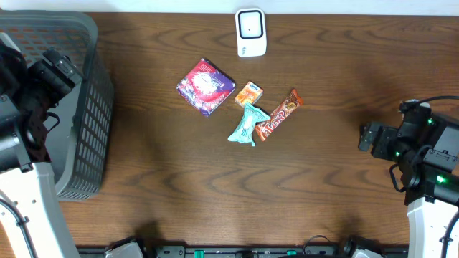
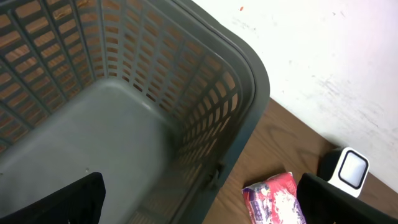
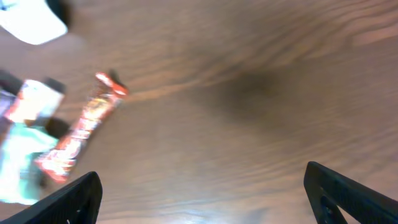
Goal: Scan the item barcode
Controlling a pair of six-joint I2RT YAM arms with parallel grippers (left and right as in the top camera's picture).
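The candy bar [image 1: 279,115] lies beyond the teal packet, far from the robot's left gripper at the basket, so the robot's right gripper should first move the bar next to the purple-red packet.
Several items lie mid-table: a purple-red packet [image 1: 206,87], a small orange box [image 1: 249,93], a teal packet [image 1: 246,124] and an orange-brown candy bar [image 1: 278,115]. The white scanner [image 1: 251,32] stands at the far edge. My left gripper [image 1: 61,72] hangs open over the grey basket [image 1: 79,107], holding nothing. In the left wrist view its gripper [image 2: 202,211] frames the basket wall [image 2: 205,93] and the purple-red packet [image 2: 273,196]. My right gripper [image 1: 369,136] is open over bare wood at the right. In the right wrist view the candy bar [image 3: 81,134] lies far left of the right gripper [image 3: 205,199].
The basket fills the table's left end; its floor [image 2: 93,137] shows nothing inside. The scanner [image 2: 351,171] shows behind the left gripper's right finger. In the right wrist view, blurred, are the teal packet [image 3: 18,162], the orange box [image 3: 31,99] and the scanner [image 3: 28,22].
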